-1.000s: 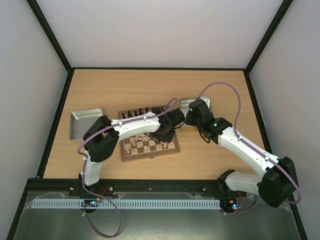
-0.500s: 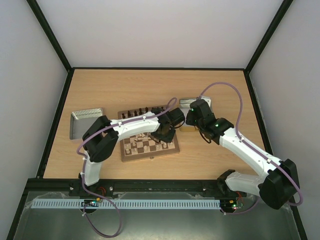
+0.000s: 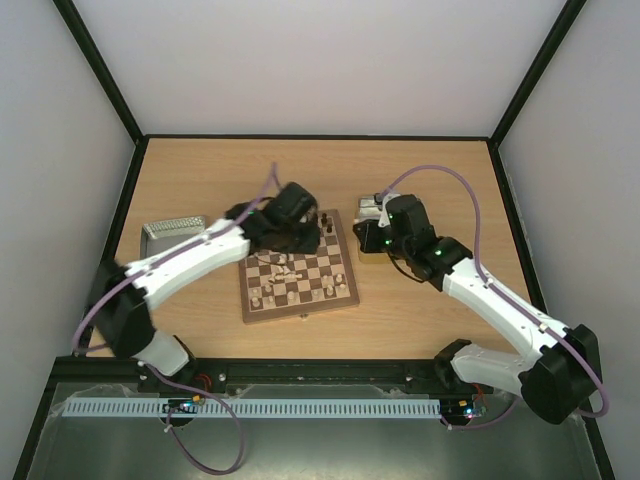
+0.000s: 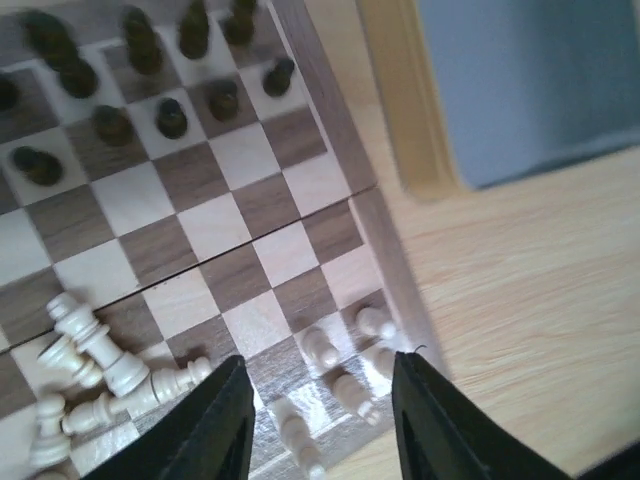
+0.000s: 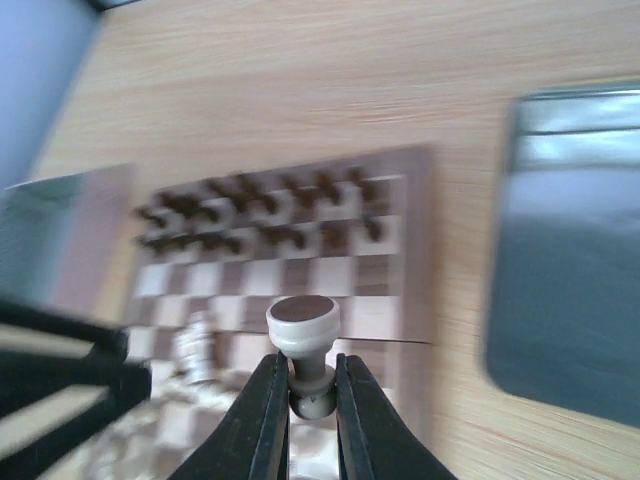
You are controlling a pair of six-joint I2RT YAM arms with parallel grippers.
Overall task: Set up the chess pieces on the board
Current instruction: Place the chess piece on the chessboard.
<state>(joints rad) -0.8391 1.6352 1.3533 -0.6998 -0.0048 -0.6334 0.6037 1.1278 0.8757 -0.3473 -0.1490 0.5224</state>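
Observation:
My right gripper is holding the pale pawn with its base (image 5: 304, 309) toward the wrist, so next my left gripper takes that base end (image 5: 303, 330) in midair and gives the pawn back with the base down.
The board (image 3: 300, 272) lies mid-table, with dark chessmen in its far rows. Several pale chess pieces (image 4: 95, 360) lie toppled on its near left squares, and a few pale pawns (image 4: 322, 347) are by its near right corner. My left gripper (image 3: 303, 240) hovers over the board's far side; in the left wrist view the gripper (image 4: 320, 405) is open and empty above those pawns. My right gripper (image 3: 368, 243) is just off the board's right edge. In the right wrist view it (image 5: 305, 400) is shut on a pale pawn (image 5: 303, 325), base towards the camera, above the board (image 5: 330, 285).
A metal tin (image 3: 170, 235) stands left of the board. A second tin (image 3: 370, 207) stands right of it, half hidden by my right arm, and shows in the right wrist view (image 5: 570, 250). Black frame rails border the table.
My left arm has swung away from the board's right side to its far left part. My right gripper has moved left to the board's right edge with the pawn.

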